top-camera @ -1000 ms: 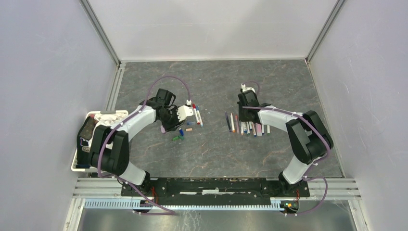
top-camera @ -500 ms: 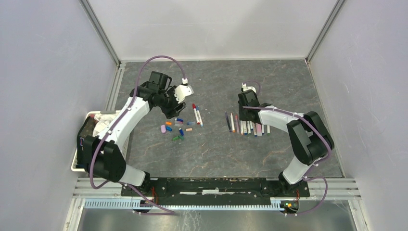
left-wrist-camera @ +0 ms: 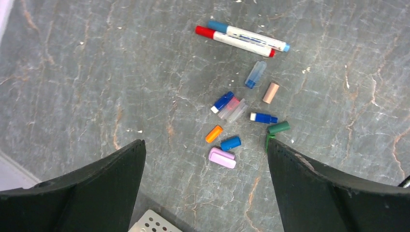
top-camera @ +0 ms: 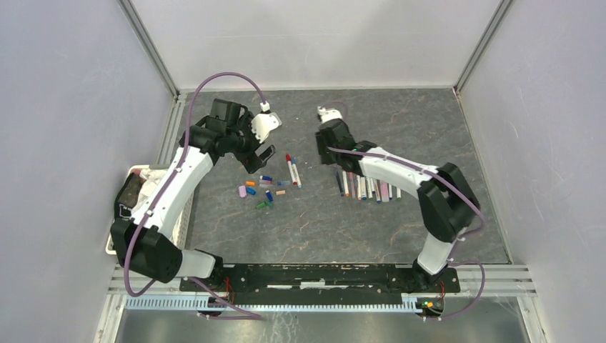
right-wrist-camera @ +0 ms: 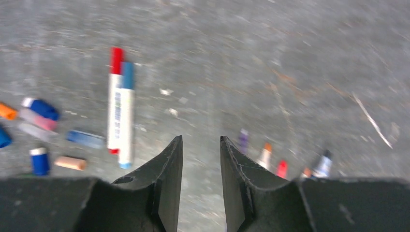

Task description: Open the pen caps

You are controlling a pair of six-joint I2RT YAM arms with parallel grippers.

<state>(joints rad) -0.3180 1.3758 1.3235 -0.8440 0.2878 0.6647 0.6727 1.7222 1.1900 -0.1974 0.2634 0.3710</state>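
The pens with their caps off have narrow coloured tips (right-wrist-camera: 267, 147). I should expect a slim blue tip hidden inside the blue cap (top-camera: 294, 160) when I pull.
Two capped pens (top-camera: 292, 169), one red-capped and one blue-capped, lie side by side at mid-table (left-wrist-camera: 241, 38) (right-wrist-camera: 120, 111). Several loose pen caps (top-camera: 264, 191) lie scattered just to the left of them, among them a pink one (left-wrist-camera: 222, 158), an orange one (left-wrist-camera: 213, 134) and a green one (left-wrist-camera: 278, 128). A row of uncapped pens (top-camera: 368, 188) lies to the right, their tips blurred (right-wrist-camera: 270, 154). My left gripper (top-camera: 261, 154) (left-wrist-camera: 205, 141) hangs wide open above the caps, holding nothing. My right gripper (top-camera: 330, 157) (right-wrist-camera: 201, 138) is partly open and empty, between the capped pair and the row.
A white perforated basket (top-camera: 143, 175) holding dark and pale items stands at the table's left edge; its corner (left-wrist-camera: 154, 222) shows below my left fingers. Grey walls close in the table at left, right and back.
My left arm rose higher above the caps, its jaws opening wide. My right arm swung left from the pen row towards the middle, its jaws opening a little.
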